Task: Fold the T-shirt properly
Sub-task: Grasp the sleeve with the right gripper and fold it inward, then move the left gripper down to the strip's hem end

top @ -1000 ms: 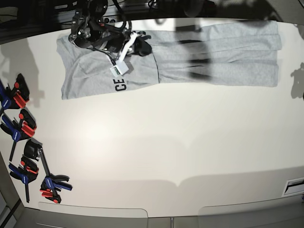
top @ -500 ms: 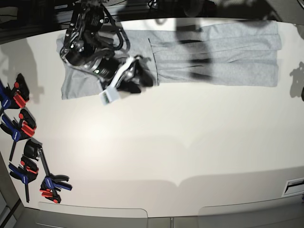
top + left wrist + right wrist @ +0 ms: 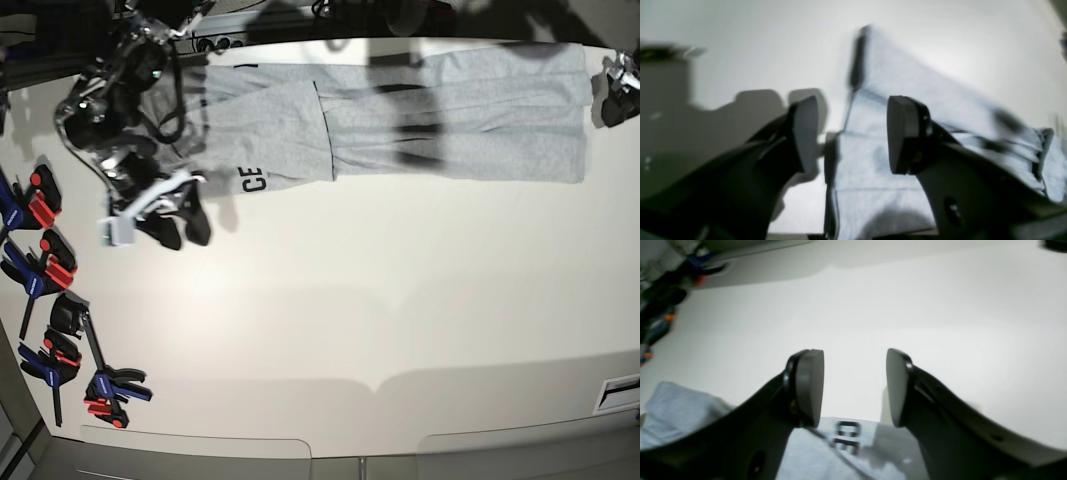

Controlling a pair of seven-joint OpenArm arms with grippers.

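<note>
I expect the grey T-shirt's end (image 3: pixel 568 122) to fold over and the T-shirt's lettered part to stay flat when I carry the end inward, because the T-shirt's folded layers (image 3: pixel 485 112) lie limp.
The grey T-shirt (image 3: pixel 450 110) lies as a long folded strip along the far side of the table, with black letters "CE" (image 3: pixel 253 181) showing at its front left edge. My right gripper (image 3: pixel 180 232) is open and empty, hovering over bare table just left and in front of the shirt's left end. In the right wrist view the right gripper (image 3: pixel 855 386) stands above the lettered hem (image 3: pixel 846 436). My left gripper (image 3: pixel 612 98) is at the shirt's right end. In the left wrist view the left gripper (image 3: pixel 853 133) is open over the shirt's edge (image 3: pixel 873 186), holding nothing.
Several blue, red and black clamps (image 3: pixel 45 270) lie along the table's left edge, close to my right arm. A white tag (image 3: pixel 120 232) hangs off the right gripper. A vent or slot (image 3: pixel 620 392) sits at the front right corner.
My right arm has swung off the shirt, moving left and toward the front, and now hangs over bare table. The letters "CE" show again. My left gripper has come into view at the shirt's right end.
</note>
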